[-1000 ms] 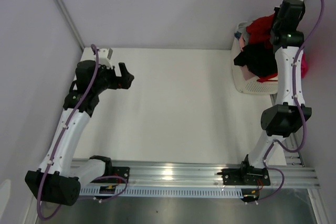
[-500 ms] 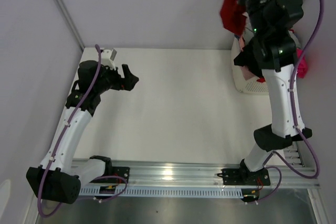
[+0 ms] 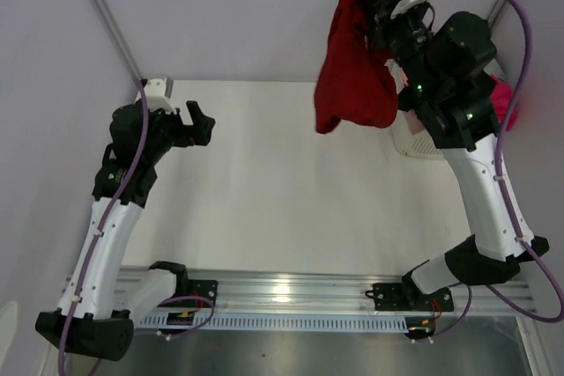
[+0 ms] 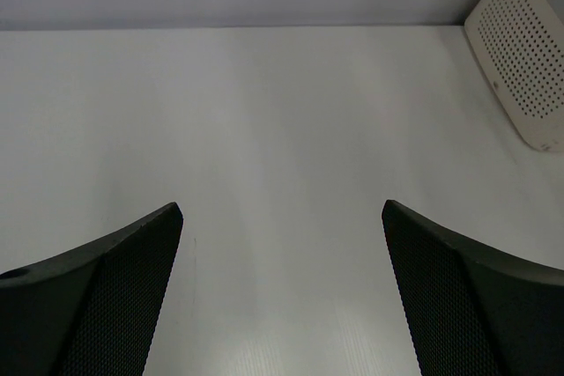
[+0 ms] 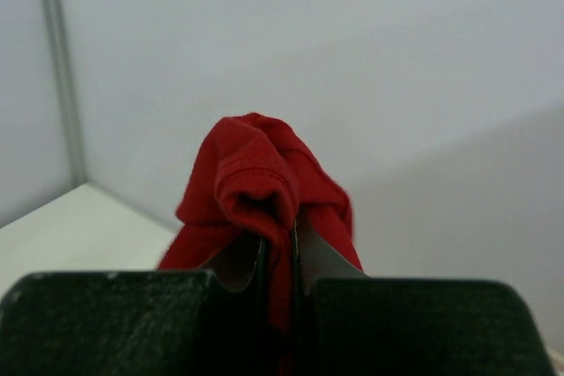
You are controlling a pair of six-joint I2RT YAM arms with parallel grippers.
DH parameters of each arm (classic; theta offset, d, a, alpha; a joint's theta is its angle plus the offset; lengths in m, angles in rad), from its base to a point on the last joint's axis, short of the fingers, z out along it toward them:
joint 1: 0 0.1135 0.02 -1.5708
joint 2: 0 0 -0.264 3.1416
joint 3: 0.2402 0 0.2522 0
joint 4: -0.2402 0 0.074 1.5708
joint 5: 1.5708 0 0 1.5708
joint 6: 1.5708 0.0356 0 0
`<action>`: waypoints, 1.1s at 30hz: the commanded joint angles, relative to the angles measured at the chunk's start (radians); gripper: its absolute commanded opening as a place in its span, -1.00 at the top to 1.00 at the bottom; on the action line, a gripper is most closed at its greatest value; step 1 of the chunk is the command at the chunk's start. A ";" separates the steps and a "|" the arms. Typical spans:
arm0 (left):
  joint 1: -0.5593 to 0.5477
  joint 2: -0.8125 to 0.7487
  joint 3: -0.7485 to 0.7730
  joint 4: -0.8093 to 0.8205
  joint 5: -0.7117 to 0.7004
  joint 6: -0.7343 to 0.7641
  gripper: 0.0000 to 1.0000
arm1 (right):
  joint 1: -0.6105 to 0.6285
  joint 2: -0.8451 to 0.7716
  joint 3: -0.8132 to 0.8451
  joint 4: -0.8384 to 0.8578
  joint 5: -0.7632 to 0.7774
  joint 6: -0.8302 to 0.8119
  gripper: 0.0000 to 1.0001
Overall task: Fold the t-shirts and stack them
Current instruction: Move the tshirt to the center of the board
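The red t-shirt hangs bunched (image 3: pixel 354 72) from my right gripper, so I should lay it at the table's middle (image 3: pixel 291 184) and take its edge before both grippers spread it.
My right gripper (image 3: pixel 377 8) is shut on a dark red t-shirt (image 3: pixel 352 68) and holds it high above the far right of the table; the cloth hangs down bunched. In the right wrist view the red t-shirt (image 5: pixel 256 182) is pinched between the closed jaws of the right gripper (image 5: pixel 278 248). My left gripper (image 3: pixel 201 122) is open and empty over the far left of the table; in the left wrist view its fingers (image 4: pixel 106 288) stand wide apart above bare white table. A pink garment (image 3: pixel 504 101) shows behind the right arm.
A white perforated basket (image 3: pixel 414 140) stands at the far right of the table, mostly hidden by the right arm; it also shows in the left wrist view (image 4: pixel 520 59). Grey walls close in the back and left. A metal rail (image 3: pixel 291 292) runs along the near edge.
My right gripper has lifted the red t-shirt out of the basket and swung it up and to the left. My left gripper has shifted slightly left and back.
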 commanded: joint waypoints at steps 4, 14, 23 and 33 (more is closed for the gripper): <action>0.003 -0.059 0.043 -0.012 -0.084 0.017 -0.99 | 0.026 -0.110 -0.291 0.018 -0.167 0.285 1.00; 0.003 -0.067 0.038 -0.066 -0.118 0.015 -0.99 | 0.134 -0.071 -0.651 0.085 -0.202 0.406 1.00; 0.003 -0.076 0.000 -0.092 -0.109 0.011 -0.98 | 0.146 0.171 -0.951 0.228 -0.236 0.439 1.00; 0.003 -0.079 -0.166 -0.066 -0.015 -0.035 -0.99 | 0.146 0.284 -0.747 0.068 -0.230 0.388 -0.99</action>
